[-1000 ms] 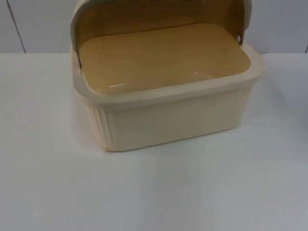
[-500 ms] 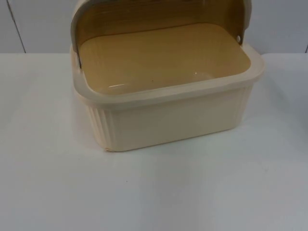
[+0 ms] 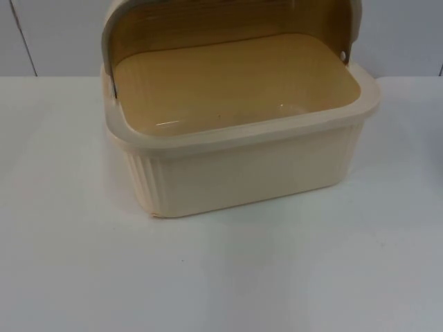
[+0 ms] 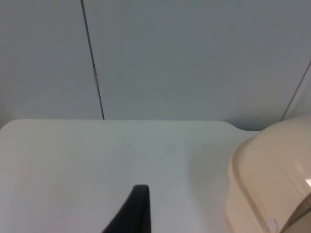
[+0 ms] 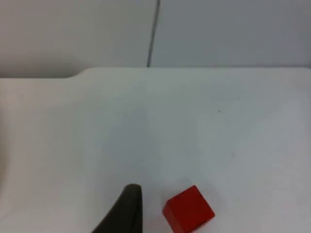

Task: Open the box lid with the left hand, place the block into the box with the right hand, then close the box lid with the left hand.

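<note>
My gripper will place the red block [image 5: 188,209] inside the box. The box is deep [image 3: 232,104] below its rim, so the block will sit clear of the closing lid.
A cream ribbed box [image 3: 242,131] stands on the white table in the top view. Its opaque cream lid [image 3: 228,28] is swung up and back, and nothing lies inside the box. My left gripper [image 4: 138,208] hovers low over the table, with a corner of the box [image 4: 272,179] close beside it. A small red block [image 5: 188,208] lies on the table in the right wrist view. My right gripper [image 5: 129,208] is open above and short of the block, not touching it and holding nothing.
The grey partition wall [image 3: 55,34] rises right behind the box. Bare white table [image 3: 221,277] stretches in front of the box and to both sides of it.
</note>
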